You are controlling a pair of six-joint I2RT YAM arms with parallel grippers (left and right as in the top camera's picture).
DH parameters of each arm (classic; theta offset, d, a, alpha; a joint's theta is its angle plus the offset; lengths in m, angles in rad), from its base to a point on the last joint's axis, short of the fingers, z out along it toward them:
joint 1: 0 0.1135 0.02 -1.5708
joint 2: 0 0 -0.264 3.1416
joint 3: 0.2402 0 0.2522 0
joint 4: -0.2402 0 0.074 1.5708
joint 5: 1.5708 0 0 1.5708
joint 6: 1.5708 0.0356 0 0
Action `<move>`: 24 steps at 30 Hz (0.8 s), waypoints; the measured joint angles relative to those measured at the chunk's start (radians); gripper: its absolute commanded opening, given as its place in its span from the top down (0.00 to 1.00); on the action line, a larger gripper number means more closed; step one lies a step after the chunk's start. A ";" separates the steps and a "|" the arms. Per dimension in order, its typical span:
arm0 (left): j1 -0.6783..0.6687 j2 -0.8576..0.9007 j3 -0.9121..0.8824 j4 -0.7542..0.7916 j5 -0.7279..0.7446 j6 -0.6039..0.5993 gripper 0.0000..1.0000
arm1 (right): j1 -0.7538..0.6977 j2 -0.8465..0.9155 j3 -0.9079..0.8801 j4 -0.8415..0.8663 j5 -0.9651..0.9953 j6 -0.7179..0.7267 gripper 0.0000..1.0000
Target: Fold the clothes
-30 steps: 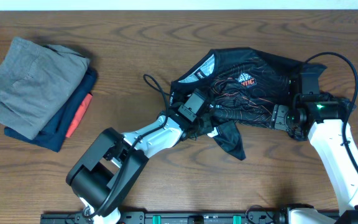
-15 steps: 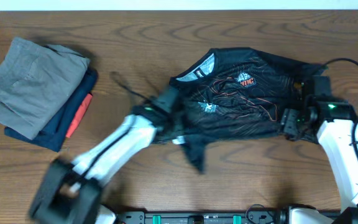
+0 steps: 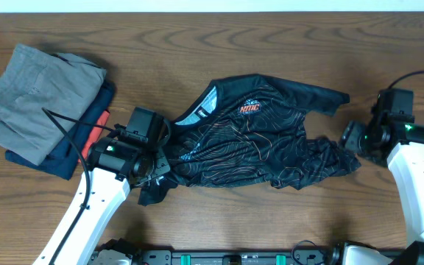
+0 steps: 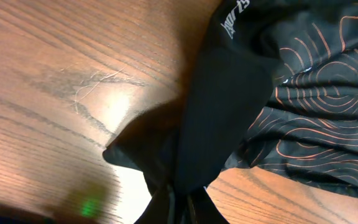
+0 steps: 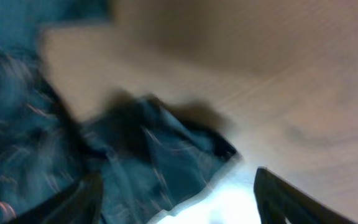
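Note:
The black jersey's end (image 3: 325, 160) by my right gripper is bunched up, so my left gripper should hold the jersey's fold (image 3: 156, 191) still while my right gripper pulls that end of the jersey tight.
The black jersey (image 3: 256, 147) with thin orange contour lines and an orange chest logo lies crumpled and stretched sideways across the middle of the table. My left gripper (image 3: 155, 163) is at its left end and is shut on a black fold of it. The left wrist view shows that fold (image 4: 229, 93) pinched between the fingers (image 4: 182, 208). My right gripper (image 3: 350, 138) is open just off the jersey's right end. In the blurred right wrist view the fingers (image 5: 179, 205) stand wide apart over the jersey's edge (image 5: 154, 155).
A stack of folded garments sits at the far left: grey (image 3: 35, 99) on top, with navy (image 3: 76, 151) and orange-red (image 3: 94, 136) under it, close to my left arm. The wooden table (image 3: 219, 44) runs to the back edge.
My left gripper has dragged the jersey leftward, toward the folded stack. My right gripper has let go of the jersey's right end and drawn back to the right.

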 measured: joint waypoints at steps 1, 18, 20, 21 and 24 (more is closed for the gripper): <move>0.000 0.000 0.000 -0.001 -0.001 0.001 0.94 | 0.000 0.005 0.000 0.032 -0.027 -0.010 0.25; 0.000 0.013 0.000 -0.003 -0.004 0.002 0.94 | 0.224 0.399 0.005 0.290 -0.288 -0.124 0.42; 0.000 0.013 0.000 -0.004 -0.004 0.002 0.94 | 0.235 0.414 0.006 0.324 -0.284 -0.117 0.72; 0.000 0.013 0.000 -0.003 -0.004 0.002 0.94 | 0.240 0.422 0.009 0.345 -0.285 -0.105 0.97; 0.000 0.013 0.000 -0.003 -0.004 0.002 0.94 | 0.244 0.448 0.009 0.415 -0.290 -0.094 0.99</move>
